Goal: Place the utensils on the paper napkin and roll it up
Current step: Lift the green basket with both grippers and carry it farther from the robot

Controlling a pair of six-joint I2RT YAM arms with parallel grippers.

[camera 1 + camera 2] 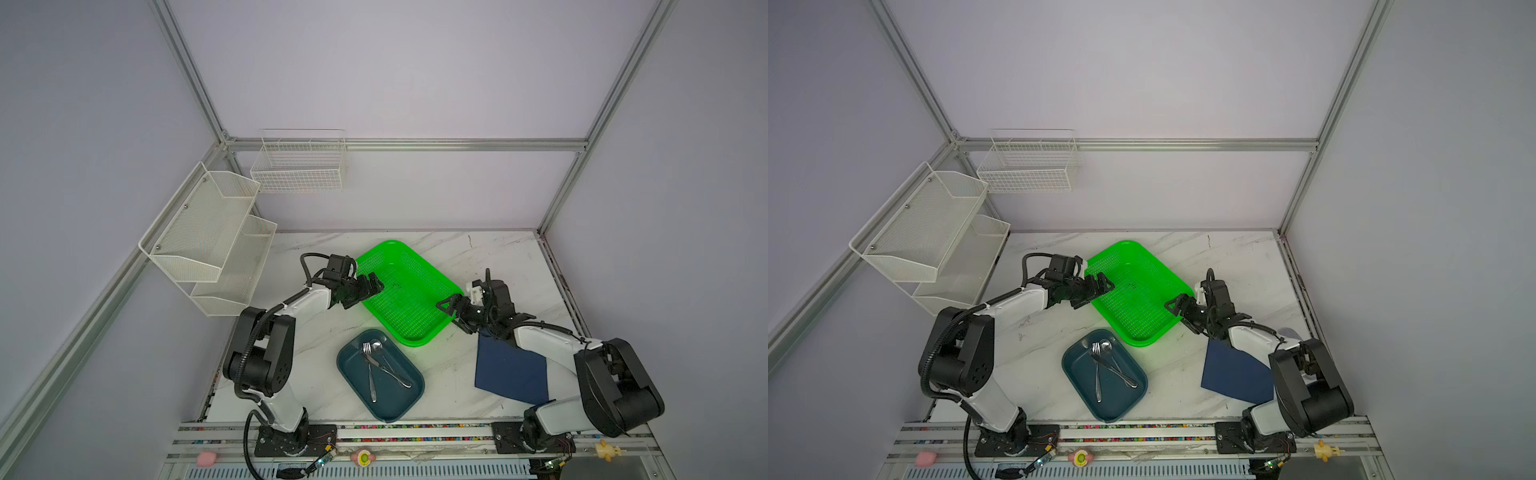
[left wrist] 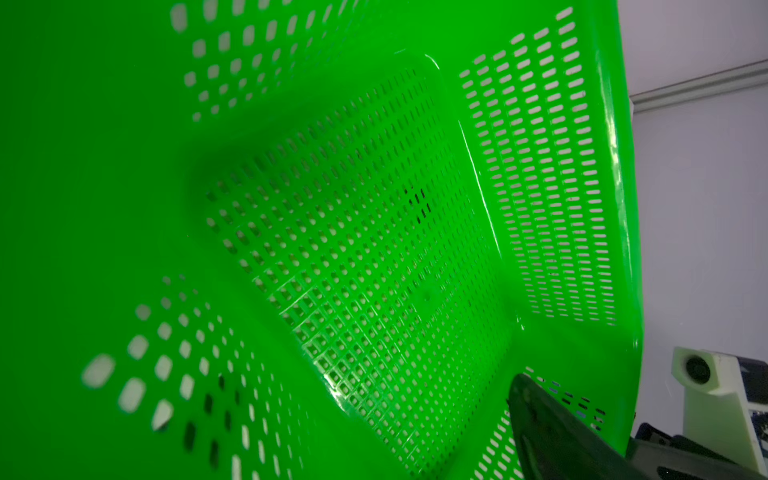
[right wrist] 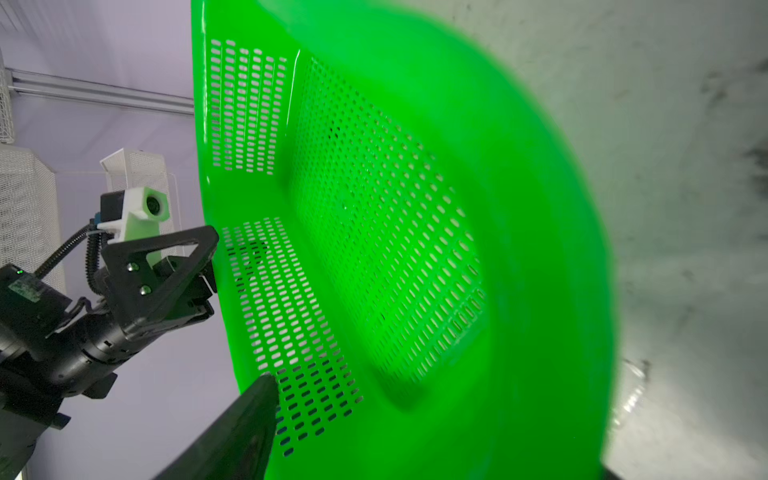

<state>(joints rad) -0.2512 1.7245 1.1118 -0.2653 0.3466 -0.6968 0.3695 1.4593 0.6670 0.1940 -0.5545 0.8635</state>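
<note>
The green basket is crooked, with its corner point(image 1: 411, 342) by the teal tray. So my left gripper and my right gripper should turn the basket straight toward the back wall point(image 1: 372, 229).
The utensils point(image 1: 371, 374) point(image 1: 1098, 374), a fork, spoon and knife, lie crossed in a dark teal tray point(image 1: 353, 390) point(image 1: 1077, 386) near the table's front. The navy paper napkin point(image 1: 511, 370) point(image 1: 1233, 374) lies flat at the right, partly under my right arm. My left gripper point(image 1: 372, 286) point(image 1: 1104, 286) is open with its jaws astride the left wall of a green perforated basket point(image 1: 390, 245) point(image 1: 1125, 245). My right gripper point(image 1: 455, 316) point(image 1: 1181, 316) is open at the basket's right rim. In each wrist view the basket point(image 2: 374, 249) point(image 3: 395, 228) fills the frame, beside one dark finger point(image 2: 540, 424) point(image 3: 249, 415).
White mesh shelves point(image 1: 208, 232) hang on the left wall. A wire basket point(image 1: 299, 166) hangs on the back wall. Small toys point(image 1: 363, 457) sit on the front rail. Bare marble table point(image 1: 453, 374) lies between the tray and the napkin.
</note>
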